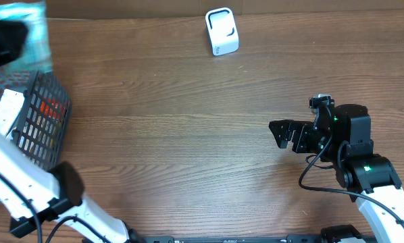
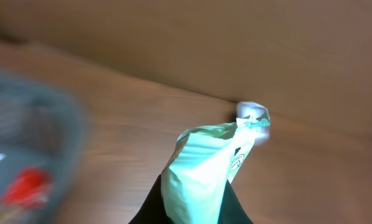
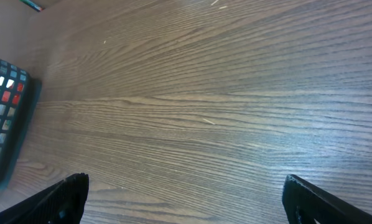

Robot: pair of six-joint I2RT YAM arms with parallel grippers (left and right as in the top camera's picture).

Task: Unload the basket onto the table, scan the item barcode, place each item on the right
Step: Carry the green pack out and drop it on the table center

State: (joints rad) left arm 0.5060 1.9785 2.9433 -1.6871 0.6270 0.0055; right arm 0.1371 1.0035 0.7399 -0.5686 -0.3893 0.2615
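Note:
The mint-green packet point(image 1: 32, 39) is clear of the basket, and the wood point(image 1: 219, 138) in front of the scanner is open. My left gripper should carry on going there and let go of the packet.
The item is a mint-green packet point(image 2: 204, 168), crumpled at the top, and my left gripper point(image 2: 195, 202) is shut on its lower part with a black finger on each side. From overhead the packet point(image 1: 32, 30) hangs blurred at the far left, above the basket. The white barcode scanner point(image 1: 221, 32) stands upright at the back centre of the table, and shows as a small blurred white shape point(image 2: 253, 115) beyond the packet. My right gripper point(image 1: 281, 133) hovers over the right side of the table, open, with only bare wood between its fingers point(image 3: 68, 196).
A grey plastic basket point(image 1: 46, 121) sits at the left edge with white and red items inside; its corner point(image 3: 5, 118) shows in the right wrist view. A brown cardboard wall runs along the back of the wooden table point(image 1: 175, 135).

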